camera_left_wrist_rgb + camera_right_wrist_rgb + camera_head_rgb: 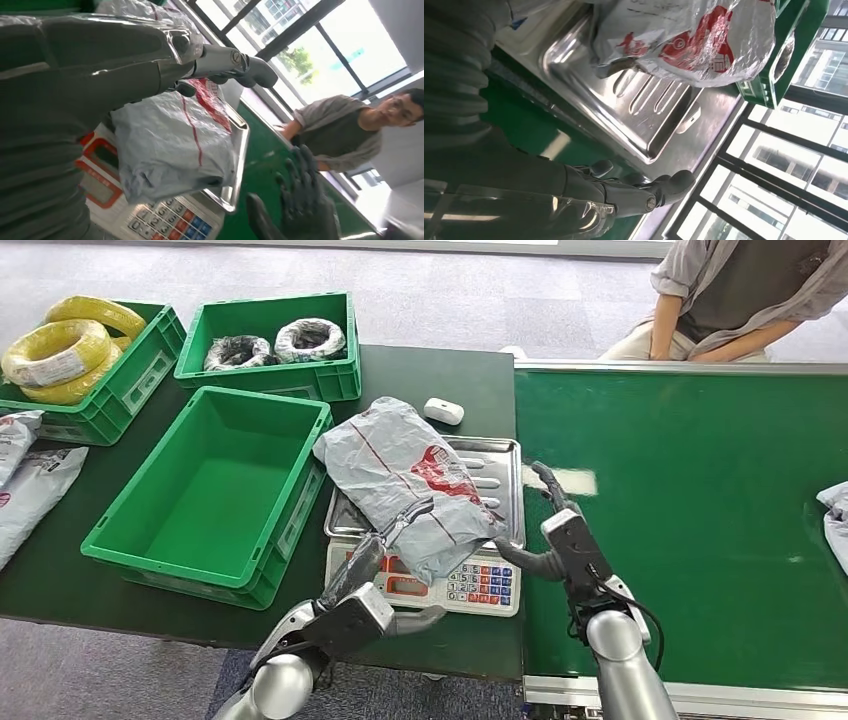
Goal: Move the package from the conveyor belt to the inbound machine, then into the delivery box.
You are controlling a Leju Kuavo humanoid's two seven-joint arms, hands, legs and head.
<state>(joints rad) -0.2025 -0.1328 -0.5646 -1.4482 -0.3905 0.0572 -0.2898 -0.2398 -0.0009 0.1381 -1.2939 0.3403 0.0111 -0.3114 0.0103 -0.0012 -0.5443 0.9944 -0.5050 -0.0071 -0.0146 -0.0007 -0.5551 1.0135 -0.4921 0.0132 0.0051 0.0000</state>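
Observation:
The grey package's near corner (430,566) hangs floppy and wrinkled over the scale's display. The grey package will fold and sag when I pick it up.
The grey package (405,475) with red print lies slanted on the steel tray (500,455) of the scale (480,585), its near corner hanging over the display. My left hand (365,580) is at the scale's front left, fingers stretched up against the package's near edge and thumb spread below. From its wrist, the package (170,145) shows beneath the fingers (235,62). My right hand (565,530) hovers open over the belt edge just right of the tray, thumb pointing toward the package. The right wrist view shows the package (684,35) on the tray (634,110).
An empty green crate (215,490) stands left of the scale. Behind it are a crate with dark coils (270,340) and one with yellow coils (80,360). A white device (443,411) lies behind the tray. Another package (835,520) is on the green belt (690,520). A person (740,300) sits beyond.

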